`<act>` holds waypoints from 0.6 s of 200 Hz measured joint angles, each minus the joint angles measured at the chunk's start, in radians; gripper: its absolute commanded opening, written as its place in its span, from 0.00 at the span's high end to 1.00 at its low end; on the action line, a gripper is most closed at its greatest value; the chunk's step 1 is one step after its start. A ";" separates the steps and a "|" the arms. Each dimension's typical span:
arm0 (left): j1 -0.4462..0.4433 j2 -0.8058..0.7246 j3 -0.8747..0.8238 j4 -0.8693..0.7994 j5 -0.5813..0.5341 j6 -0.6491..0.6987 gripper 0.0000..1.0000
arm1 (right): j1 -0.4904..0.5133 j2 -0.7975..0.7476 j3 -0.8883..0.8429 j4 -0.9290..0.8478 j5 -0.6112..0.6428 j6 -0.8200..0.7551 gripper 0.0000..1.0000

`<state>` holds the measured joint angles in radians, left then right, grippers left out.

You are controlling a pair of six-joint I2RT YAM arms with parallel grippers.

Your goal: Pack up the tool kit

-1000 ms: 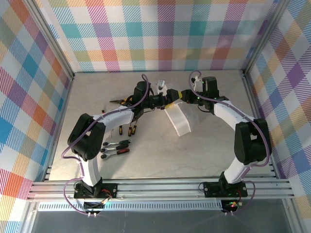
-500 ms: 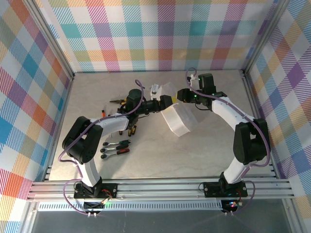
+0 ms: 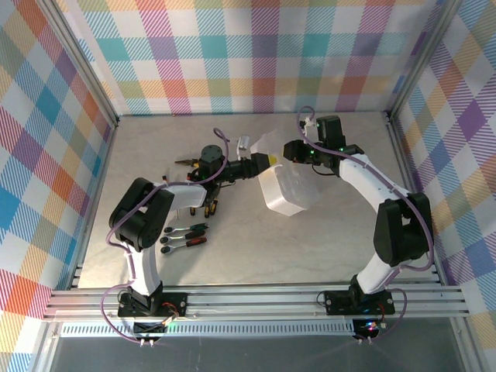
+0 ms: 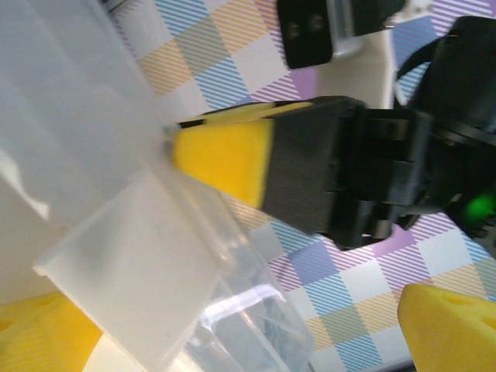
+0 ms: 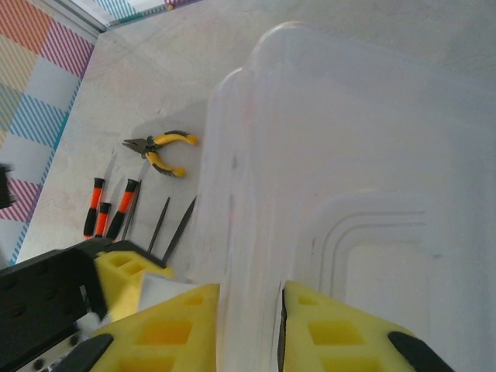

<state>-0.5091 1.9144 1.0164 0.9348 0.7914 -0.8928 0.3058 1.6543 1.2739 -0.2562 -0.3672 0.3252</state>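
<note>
The case stands tilted [image 3: 285, 191] and my right gripper is on its side, so next I move my left gripper away and put the case down flat before I pack it.
The clear plastic case [image 3: 284, 190] of the tool kit stands tilted at mid-table, its lid [image 3: 271, 144] raised. My right gripper [image 3: 289, 152] is shut on the case's translucent wall [image 5: 256, 232], one yellow finger [image 5: 167, 329] on each side of it. From the left, my left gripper [image 3: 262, 161] reaches to the same edge. In the left wrist view the left gripper [image 4: 240, 333] is wide open, with the case's white tab [image 4: 132, 260] and clear corner between its fingers. Yellow-handled pliers [image 5: 159, 147], orange-handled screwdrivers [image 5: 99, 205] and ratchets [image 3: 186, 235] lie on the table to the left.
Loose tools lie under and beside the left arm's forearm [image 3: 182, 186], including two dark thin blades [image 5: 174, 225]. Checkered walls close the table at the back and both sides, with metal posts [image 3: 391, 116] at the corners.
The case has swung from nearly edge-on to showing its broad face, and its lid stands higher. The left arm has drawn back to the left. The right gripper has kept its grip.
</note>
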 measured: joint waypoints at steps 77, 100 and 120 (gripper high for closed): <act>0.012 0.073 -0.032 -0.243 -0.071 0.032 0.00 | 0.060 0.017 0.011 -0.237 -0.011 -0.034 0.64; 0.016 0.031 -0.021 -0.409 -0.115 0.111 0.00 | 0.054 0.003 0.035 -0.293 0.033 -0.071 0.33; 0.017 -0.011 0.023 -0.618 -0.183 0.217 0.00 | 0.044 -0.020 0.052 -0.348 0.102 -0.117 0.11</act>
<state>-0.4919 1.9038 1.0389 0.3168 0.6086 -0.6758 0.3496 1.6344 1.3258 -0.6037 -0.2649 0.2085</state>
